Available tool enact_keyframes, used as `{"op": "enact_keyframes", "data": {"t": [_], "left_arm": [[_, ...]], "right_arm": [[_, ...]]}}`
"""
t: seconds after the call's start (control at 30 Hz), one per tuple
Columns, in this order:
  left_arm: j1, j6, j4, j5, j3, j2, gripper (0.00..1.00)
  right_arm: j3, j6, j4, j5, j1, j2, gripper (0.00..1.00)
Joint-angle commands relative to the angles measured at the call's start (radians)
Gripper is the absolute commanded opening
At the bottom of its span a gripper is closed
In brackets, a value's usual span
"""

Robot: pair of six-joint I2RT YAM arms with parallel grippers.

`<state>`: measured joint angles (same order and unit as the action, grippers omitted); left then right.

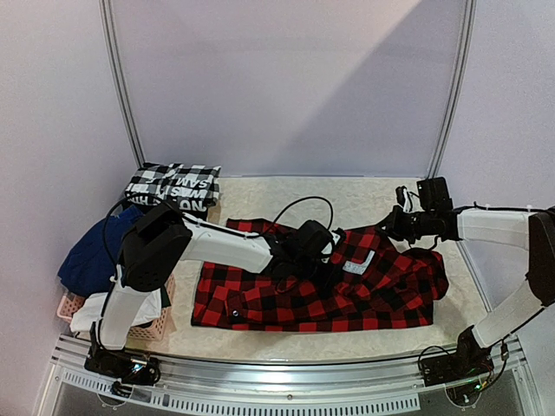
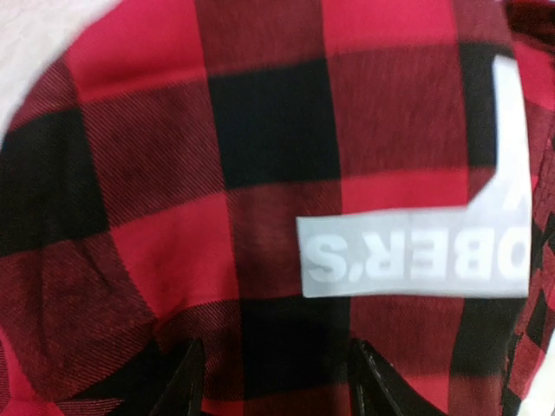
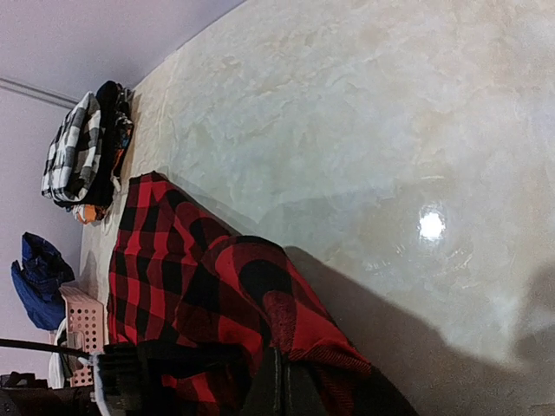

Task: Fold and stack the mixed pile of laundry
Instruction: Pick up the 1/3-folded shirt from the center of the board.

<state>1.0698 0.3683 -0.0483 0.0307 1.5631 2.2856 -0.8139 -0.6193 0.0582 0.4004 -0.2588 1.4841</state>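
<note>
The plaid shirt lies bunched (image 1: 356,263) around its white label, so my right gripper should pull the fold of the shirt it is holding up toward the back wall (image 1: 383,166) and make the shirt straight.
The red-and-black plaid shirt (image 1: 312,290) lies spread across the middle of the table. My left gripper (image 1: 323,251) hovers just over its plaid cloth, beside a white lettered print (image 2: 416,256). In the left wrist view the left gripper (image 2: 277,381) is open, its dark fingertips (image 2: 186,386) standing apart over the cloth with nothing pinched. My right gripper (image 1: 395,227) is at the shirt's far right edge. The right wrist view shows it (image 3: 282,381) shut on a bunched fold of the plaid shirt (image 3: 199,277), lifted slightly off the table.
A folded black-and-white checked garment (image 1: 173,184) sits at the back left. A pink lattice basket (image 1: 149,328) at the left edge holds a navy garment (image 1: 95,251) and a white piece (image 1: 95,314). Pale tabletop (image 1: 286,195) lies behind the shirt.
</note>
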Motion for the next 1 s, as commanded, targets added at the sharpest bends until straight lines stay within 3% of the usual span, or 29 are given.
{"op": "enact_keyframes", "data": {"t": [0.0,0.43,0.77,0.97], "left_arm": [[0.01,-0.001,-0.003,-0.004,-0.019,-0.013,0.58],[-0.003,0.002,0.015,0.07,-0.171,-0.195,0.58],[-0.033,0.082,0.022,0.272,-0.553,-0.521,0.59],[-0.037,0.102,0.005,0.311,-0.685,-0.669,0.6]], "right_arm": [[-0.084,0.081,0.088,-0.002,-0.048,-0.057,0.0],[-0.233,0.283,0.231,-0.096,-0.307,-0.014,0.0],[-0.161,0.363,0.263,-0.108,-0.514,-0.011,0.0],[-0.249,0.341,0.347,-0.387,-0.501,-0.011,0.0]]}}
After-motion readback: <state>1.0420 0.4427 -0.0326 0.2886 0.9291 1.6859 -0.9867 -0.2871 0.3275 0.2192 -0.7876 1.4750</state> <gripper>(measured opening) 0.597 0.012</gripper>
